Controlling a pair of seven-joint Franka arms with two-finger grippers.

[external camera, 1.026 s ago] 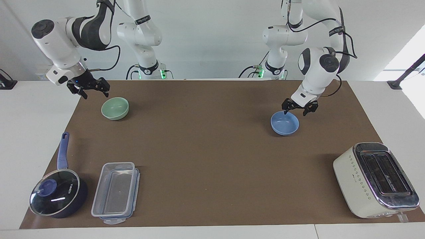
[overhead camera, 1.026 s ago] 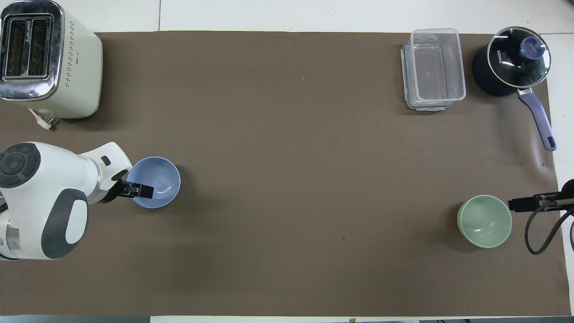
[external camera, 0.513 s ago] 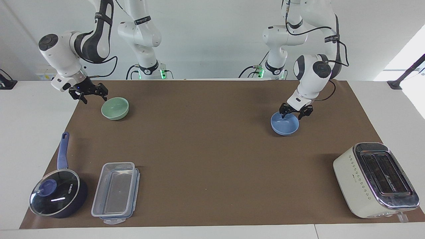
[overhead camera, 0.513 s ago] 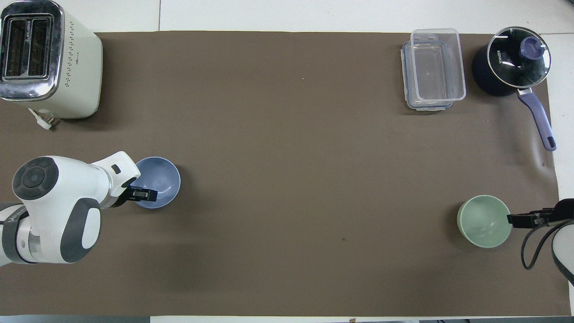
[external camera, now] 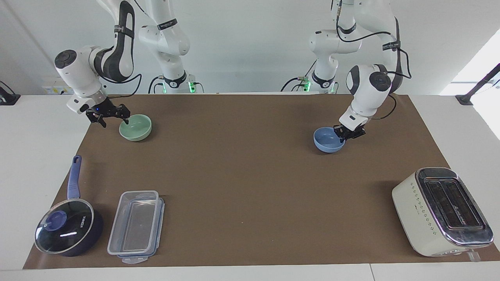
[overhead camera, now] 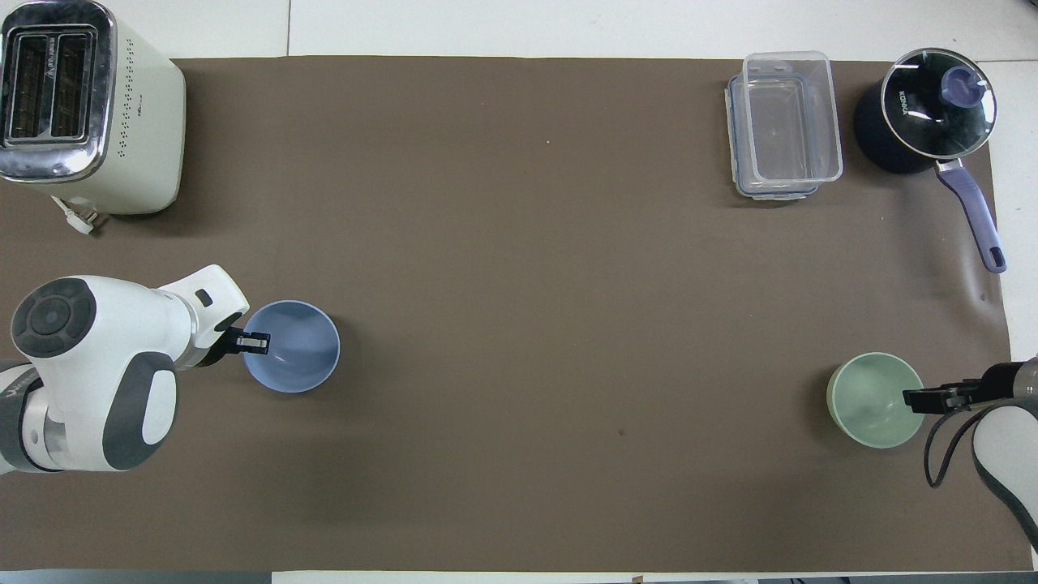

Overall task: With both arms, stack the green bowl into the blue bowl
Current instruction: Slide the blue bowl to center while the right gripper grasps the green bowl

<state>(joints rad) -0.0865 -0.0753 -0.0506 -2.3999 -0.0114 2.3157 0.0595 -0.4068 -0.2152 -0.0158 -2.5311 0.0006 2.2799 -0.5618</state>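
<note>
The green bowl (overhead camera: 873, 401) should cover the blue bowl from above when I lower it in, because the blue bowl's rim (overhead camera: 336, 328) looks just as wide.
The blue bowl (external camera: 327, 141) (overhead camera: 296, 350) is toward the left arm's end of the brown mat. My left gripper (external camera: 343, 135) (overhead camera: 258, 344) is shut on its rim, on the side toward the left arm's end. The green bowl (external camera: 136, 128) (overhead camera: 872, 401) sits upright on the mat toward the right arm's end. My right gripper (external camera: 113, 118) (overhead camera: 920, 399) is open and low at that bowl's outer rim, with one fingertip at the rim and the other outside the bowl.
A cream toaster (external camera: 441, 210) stands at the left arm's end, farther from the robots. A clear lidded container (external camera: 136, 226) and a dark blue saucepan with a glass lid (external camera: 68, 230) lie at the right arm's end.
My left gripper came down and shut on the blue bowl's rim, and the bowl shifted a little toward the table's middle. The right gripper dropped and moved in to the green bowl's rim.
</note>
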